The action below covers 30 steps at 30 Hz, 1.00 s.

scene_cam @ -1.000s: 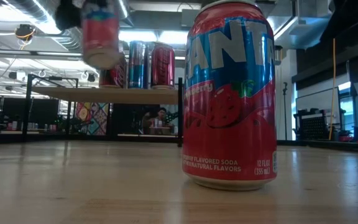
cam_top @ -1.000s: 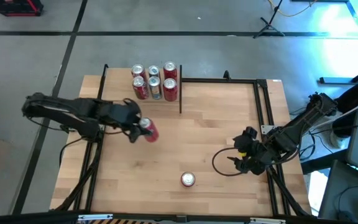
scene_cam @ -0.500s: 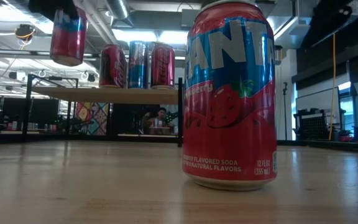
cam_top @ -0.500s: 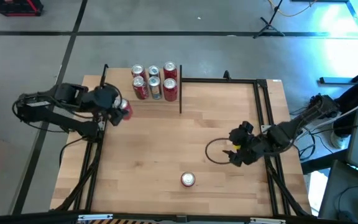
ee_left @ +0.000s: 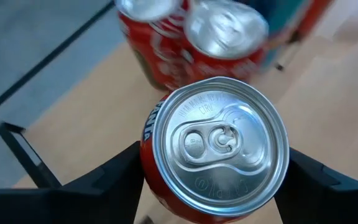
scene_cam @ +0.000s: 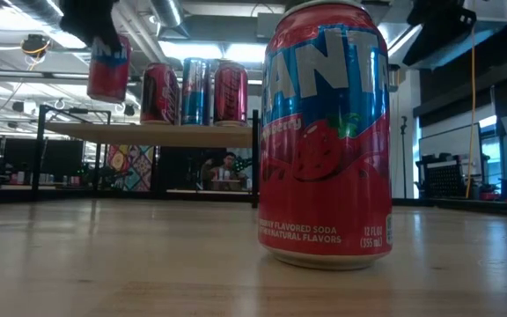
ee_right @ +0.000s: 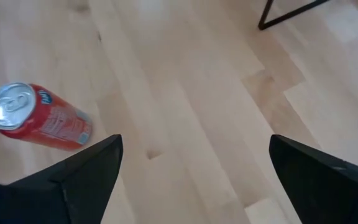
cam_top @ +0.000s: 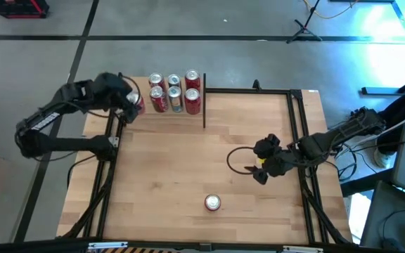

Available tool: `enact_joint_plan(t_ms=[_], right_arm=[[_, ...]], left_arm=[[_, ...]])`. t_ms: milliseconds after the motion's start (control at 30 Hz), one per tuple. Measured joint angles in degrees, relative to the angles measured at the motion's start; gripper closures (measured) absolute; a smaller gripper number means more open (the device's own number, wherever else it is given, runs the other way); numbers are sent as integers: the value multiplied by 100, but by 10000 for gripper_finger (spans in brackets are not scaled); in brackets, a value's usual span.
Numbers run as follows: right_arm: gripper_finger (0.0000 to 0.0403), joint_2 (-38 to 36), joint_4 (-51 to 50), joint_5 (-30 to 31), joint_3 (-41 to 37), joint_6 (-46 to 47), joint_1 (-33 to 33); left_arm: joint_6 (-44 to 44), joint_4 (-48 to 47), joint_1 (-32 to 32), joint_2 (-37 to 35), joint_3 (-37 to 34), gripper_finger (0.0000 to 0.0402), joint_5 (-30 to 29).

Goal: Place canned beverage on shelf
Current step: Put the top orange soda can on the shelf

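Observation:
I keep lowering the held can [scene_cam: 108,77] beside the cans with my left gripper until the can's base touches the board, because it hangs top up above the shelf's open end [scene_cam: 123,126].
My left gripper [cam_top: 135,104] holds a red canned beverage [ee_left: 219,149] in the air at the left end of the shelf [scene_cam: 148,134], beside the several cans [cam_top: 174,91] that stand on its board at the table's far left. In the low view the held can [scene_cam: 108,66] hangs above the board's level. Another red can [cam_top: 212,203] stands upright on the tabletop near the front edge. My right gripper [cam_top: 256,169] hovers open over the table's right half, with that can [ee_right: 39,118] ahead of it and nothing between its fingers. My left gripper pinches the can's side wall [ee_left: 149,163] just under the top rim between its two fingers [ee_left: 114,174], one on each opposite side. The fingers slant down from above. The can is lifted clear, top up and slightly tilted, above the shelf board.
Thin black uprights [cam_top: 204,105] stand at the shelf's corners. A black frame rail [cam_top: 252,90] runs along the table's far and right edges. Bare tabletop [cam_top: 167,161] lies between the shelf and the front can. A black cable loops by my right gripper.
My left gripper has carried the can from over the table's left middle toward the far left edge and upward, to the shelf's left end. The can has come from a strong tilt to nearly upright. My right gripper has drifted a little toward the table's middle, still open.

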Motion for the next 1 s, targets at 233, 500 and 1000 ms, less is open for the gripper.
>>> enact_joint_plan(t_ms=[233, 500, 1000], right_arm=[[11, 0, 29, -155, 0, 13, 0], [11, 0, 117, -350, 0, 95, 0], [11, 0, 118, -450, 0, 237, 0]], left_arm=[[998, 612, 1672, 189, -346, 137, 1216], [1610, 1023, 2854, 808, -382, 137, 2039], [2108, 1506, 3590, 1252, -383, 136, 2930]])
